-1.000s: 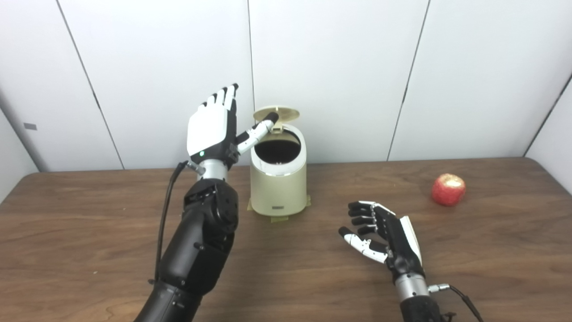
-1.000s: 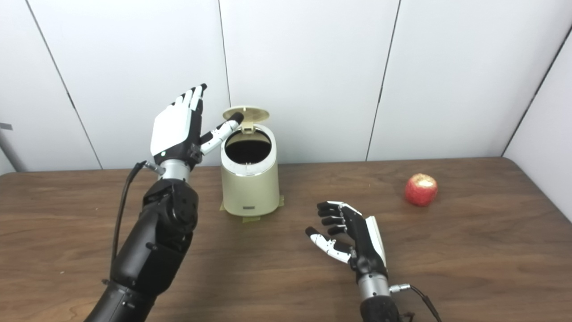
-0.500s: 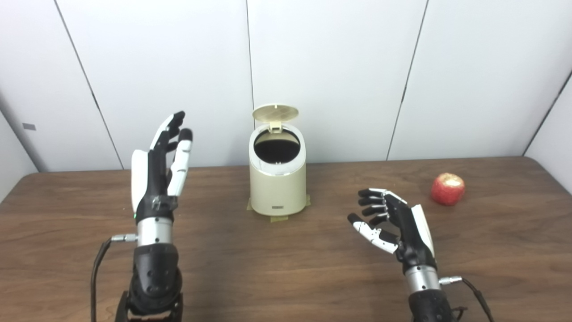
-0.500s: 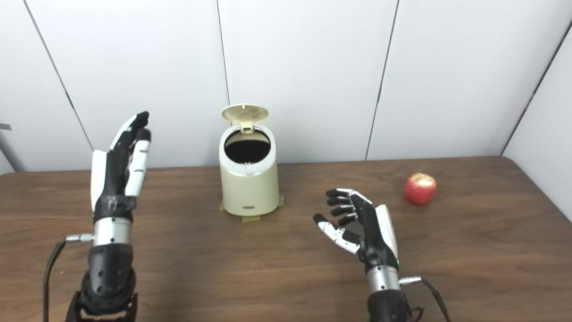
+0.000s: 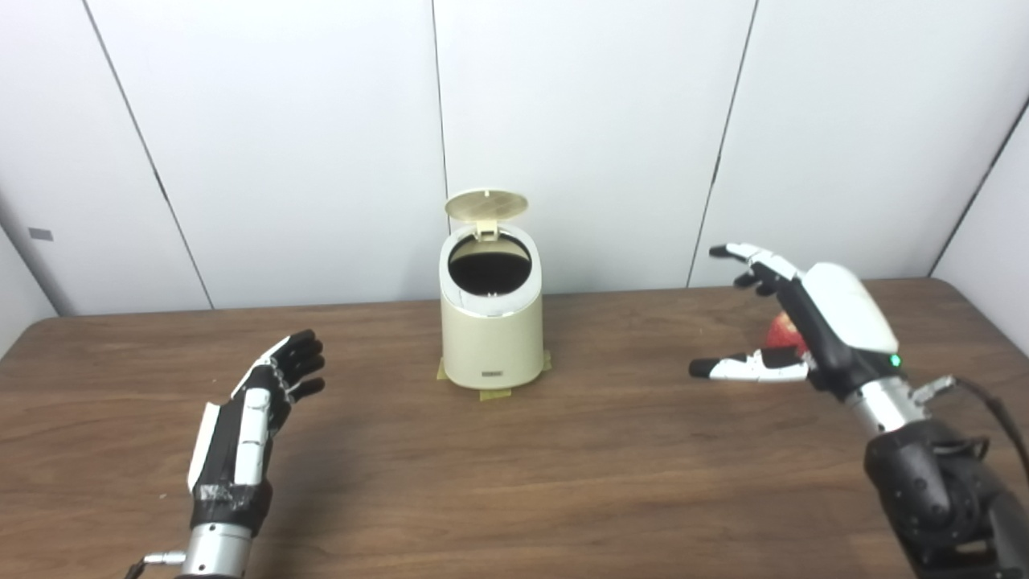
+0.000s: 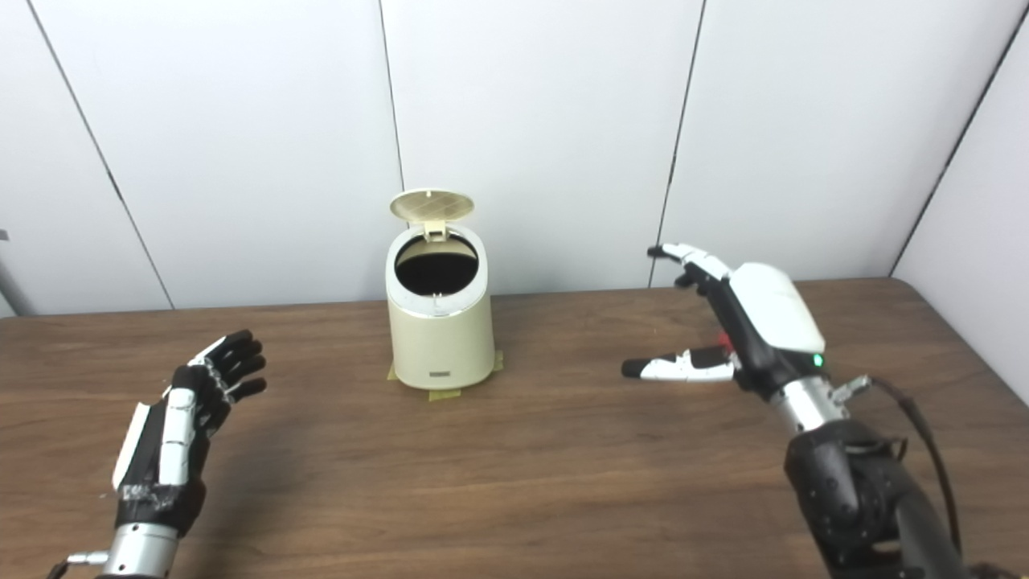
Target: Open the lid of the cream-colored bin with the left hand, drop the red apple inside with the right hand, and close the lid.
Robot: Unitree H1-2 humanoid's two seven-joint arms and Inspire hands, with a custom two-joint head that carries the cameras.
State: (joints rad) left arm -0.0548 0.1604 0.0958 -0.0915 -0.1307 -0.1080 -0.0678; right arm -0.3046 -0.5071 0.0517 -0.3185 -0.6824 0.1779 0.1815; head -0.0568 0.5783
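The raised lid (image 5: 486, 204) is joined by a hinge (image 5: 487, 231) behind the bin's opening. The lid will swing forward and down and cover the opening when I push.
The cream-colored bin (image 5: 489, 330) stands at the back middle of the table, its round lid (image 5: 485, 205) tipped up and the dark opening showing. My left hand (image 5: 257, 410) is low at the front left, open, far from the bin. My right hand (image 5: 804, 326) is raised at the right with fingers spread, open, hovering in front of the red apple (image 5: 781, 328). Only a sliver of the apple shows behind the palm. I cannot tell whether the hand touches it.
The brown wooden table (image 5: 514, 482) runs to white wall panels behind. Yellow tape tabs (image 5: 498, 392) stick out under the bin's base. A cable (image 5: 977, 402) trails from my right wrist.
My left hand came away from the lid and dropped to the front left. My right hand rose and moved right to the apple, now covering most of it. The lid stays up.
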